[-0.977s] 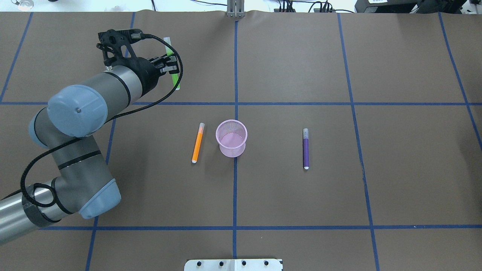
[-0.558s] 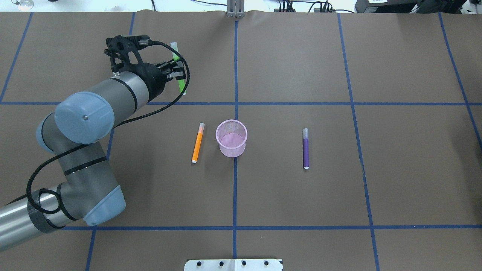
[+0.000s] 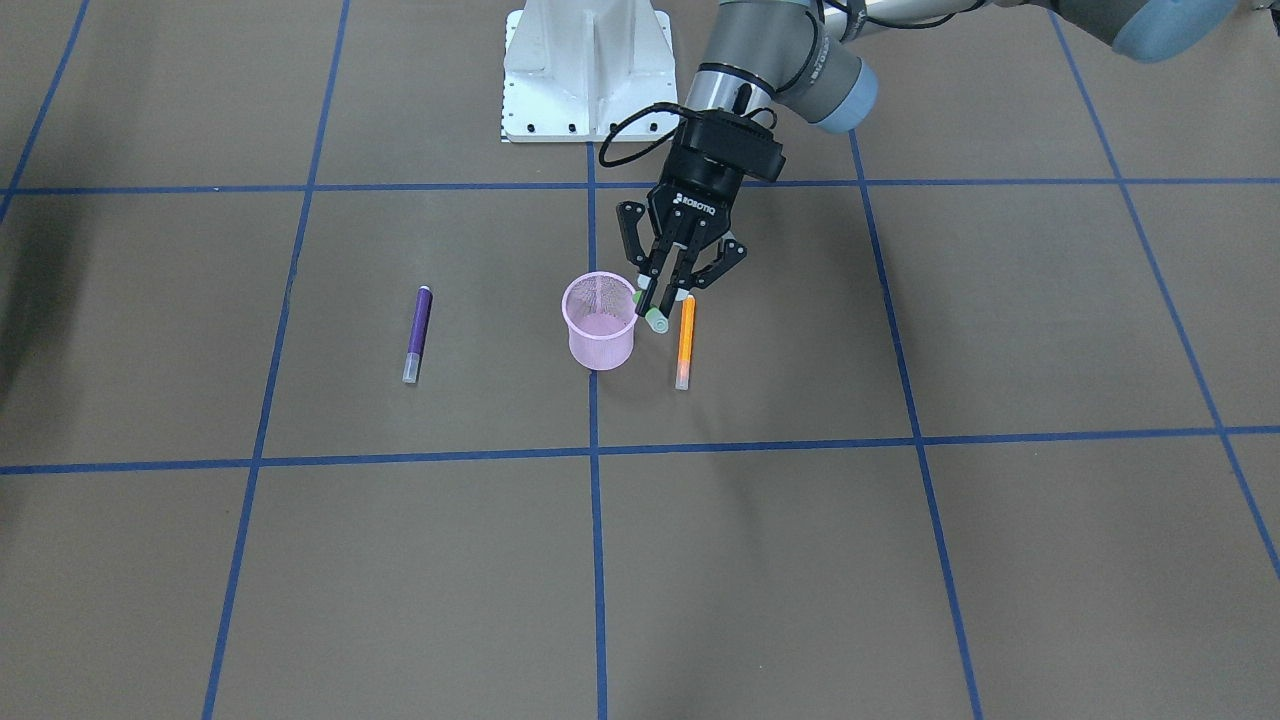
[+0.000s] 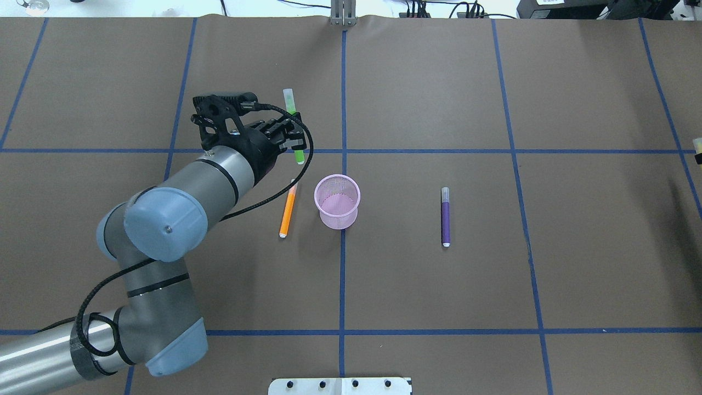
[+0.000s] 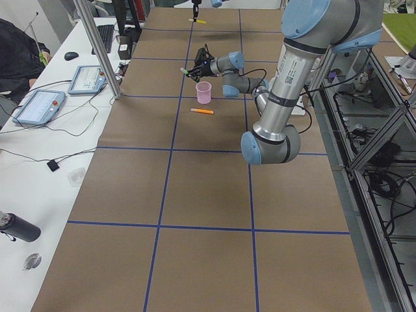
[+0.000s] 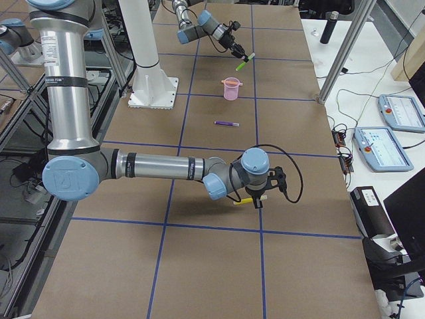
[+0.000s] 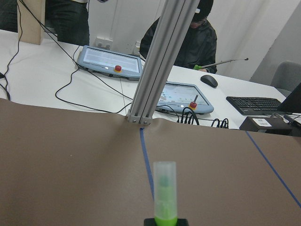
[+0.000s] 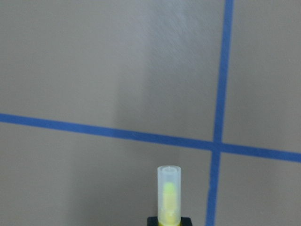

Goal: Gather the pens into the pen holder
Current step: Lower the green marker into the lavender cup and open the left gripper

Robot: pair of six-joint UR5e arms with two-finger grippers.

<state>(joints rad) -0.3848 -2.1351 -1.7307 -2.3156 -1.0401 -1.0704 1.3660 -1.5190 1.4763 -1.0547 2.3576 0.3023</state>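
Observation:
The robot's left gripper should swing the green pen's rear end over the pen holder's opening and dip it in before letting go, because that end now hangs next to the pen holder.
The pink mesh pen holder (image 4: 337,201) stands upright at the table's middle; it also shows in the front view (image 3: 598,326). My left gripper (image 4: 296,141) is shut on the green pen (image 4: 293,123) and holds it in the air, just behind and left of the holder. In the front view the green pen's end (image 3: 656,320) hangs beside the holder's rim. The orange pen (image 4: 288,210) lies flat left of the holder. The purple pen (image 4: 445,217) lies flat to its right. My right gripper (image 6: 256,200) is shut on the yellow pen (image 8: 168,195), low over the table's far right part.
The white robot base (image 3: 586,66) stands at the table's near edge. Blue tape lines (image 4: 342,274) cross the brown table cover. A metal post (image 7: 160,61) rises at the far edge, with tablets and cables behind it.
My left arm has carried the green pen to the right and nearer the robot, toward the pen holder. The yellow pen has moved too, into view at the right edge; the orange and purple pens and holder have not moved.

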